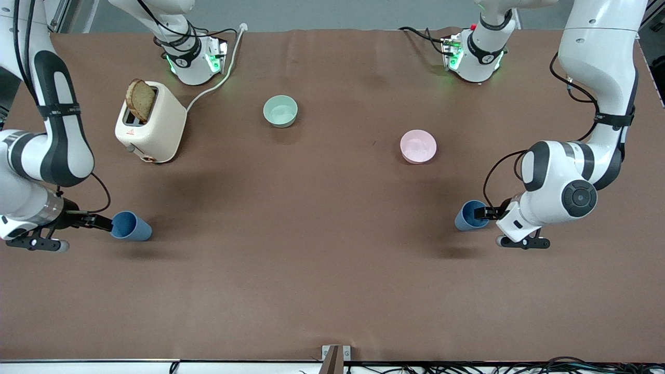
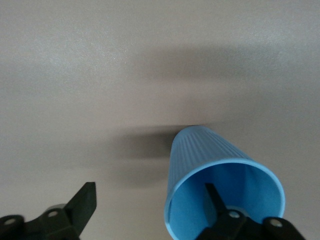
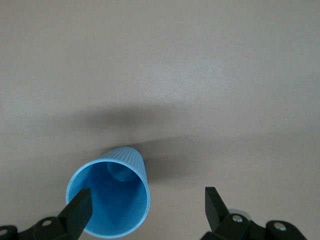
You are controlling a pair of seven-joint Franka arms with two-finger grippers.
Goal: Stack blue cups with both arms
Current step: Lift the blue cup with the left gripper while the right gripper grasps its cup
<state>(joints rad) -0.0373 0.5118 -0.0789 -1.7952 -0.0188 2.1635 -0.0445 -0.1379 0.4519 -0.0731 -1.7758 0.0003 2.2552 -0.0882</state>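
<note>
The blue cup at the robot's right gripper gets narrower toward its base, so it will slip deep inside the other cup when the robot lowers it.
Two blue cups stand upright on the brown table. One cup (image 1: 132, 227) rests toward the right arm's end, its mouth facing up to my right gripper (image 1: 106, 224). In the right wrist view that gripper (image 3: 147, 202) is open, one finger at the mouth of the cup (image 3: 112, 200) and the other outside its wall. The other cup (image 1: 467, 215) stands toward the left arm's end. My left gripper (image 1: 486, 212) is low at its mouth. The left wrist view shows this gripper (image 2: 150, 200) open, one finger inside the cup (image 2: 210, 150) and one outside.
A cream toaster (image 1: 156, 130) with a bread slice (image 1: 140, 99) stands near the right arm's base, its white cable (image 1: 213, 85) trailing off. A mint-green bowl (image 1: 280, 110) and a pink bowl (image 1: 418, 146) sit farther from the front camera than the cups.
</note>
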